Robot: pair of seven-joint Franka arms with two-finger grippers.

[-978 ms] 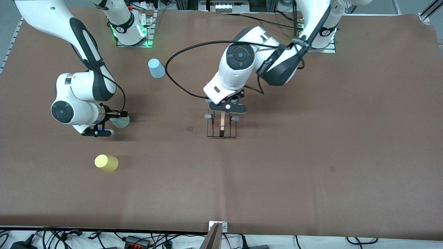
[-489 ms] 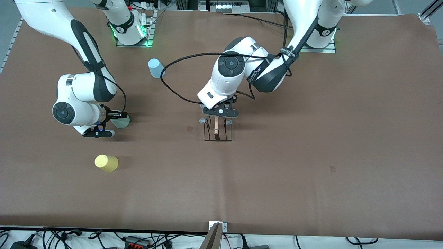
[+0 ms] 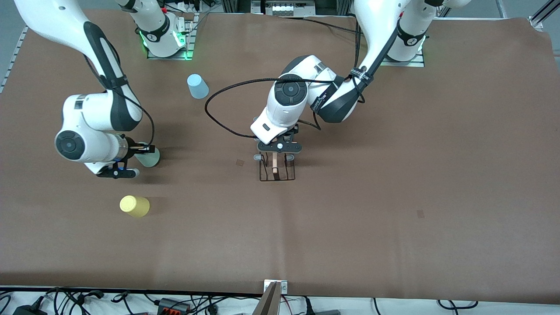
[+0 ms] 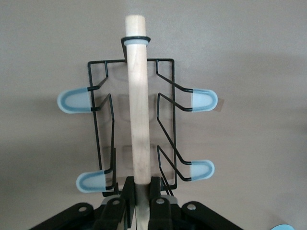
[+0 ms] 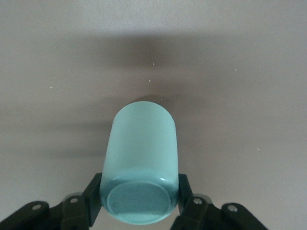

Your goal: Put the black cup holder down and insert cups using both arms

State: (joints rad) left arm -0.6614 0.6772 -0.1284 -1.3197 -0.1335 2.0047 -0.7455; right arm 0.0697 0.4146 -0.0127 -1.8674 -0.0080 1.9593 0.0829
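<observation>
The robot's left arm covers the pegs (image 4: 202, 170) beside its left gripper, so next the left gripper opens and moves away before the right gripper hangs up the pale green cup.
The black cup holder (image 3: 277, 171) stands upright at the table's middle, wooden rod on top. My left gripper (image 3: 276, 153) is shut on the rod (image 4: 139, 105), near its middle, as the left wrist view (image 4: 142, 194) shows; four pale blue pegs (image 4: 74, 100) stick out sideways. I cannot tell if the rack's base touches the table. My right gripper (image 3: 141, 151) is shut on the pale green cup (image 3: 149, 158) and holds it upside down, low over the table; its fingers (image 5: 93, 199) clamp the cup (image 5: 141, 153) near its base. The yellow cup (image 3: 134, 206) and the light blue cup (image 3: 197, 86) rest on the table.
A black cable (image 3: 218, 109) loops from the left arm over the table beside the light blue cup. Small dark marks (image 3: 239, 162) dot the brown mat. A metal bracket (image 3: 274, 288) and cables lie along the edge nearest the camera.
The left arm has lowered the cup holder. The right gripper has shifted with the green cup a little toward the right arm's end and the camera.
</observation>
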